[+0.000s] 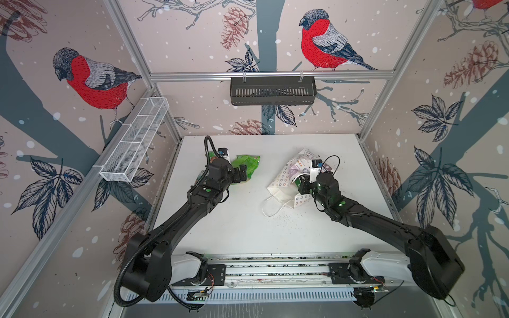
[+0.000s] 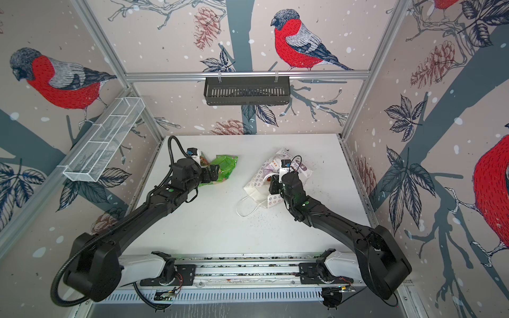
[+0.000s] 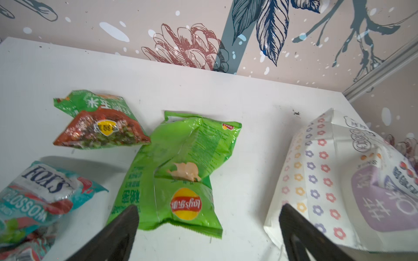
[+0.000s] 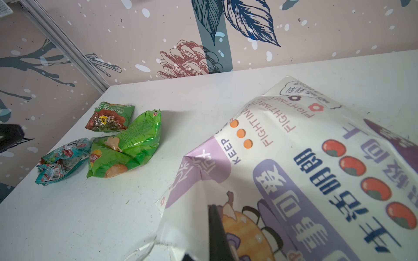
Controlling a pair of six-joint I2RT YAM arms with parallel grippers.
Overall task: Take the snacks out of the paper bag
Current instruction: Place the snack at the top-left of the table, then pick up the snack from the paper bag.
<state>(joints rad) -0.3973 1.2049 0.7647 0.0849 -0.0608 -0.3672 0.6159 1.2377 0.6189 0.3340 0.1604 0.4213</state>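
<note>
I am holding the paper bag's opening up with my right gripper, so I should keep moving my left gripper into it and close it on the snack showing inside.
Three snacks lie on the white table: a bright green packet, a green and red-brown packet and a teal packet. My left gripper hovers open high above the table, in front of the bright green packet, holding nothing. The paper bag lies crumpled on its side to the right, printed with coloured flowers and a purple square. My right gripper is shut on a fold of the paper bag near its mouth. The bag's inside is only partly hidden.
A white cord handle trails from the bag toward the front, with dark crumbs scattered beside it. A white wire basket hangs on the left wall and a black basket on the back rail.
</note>
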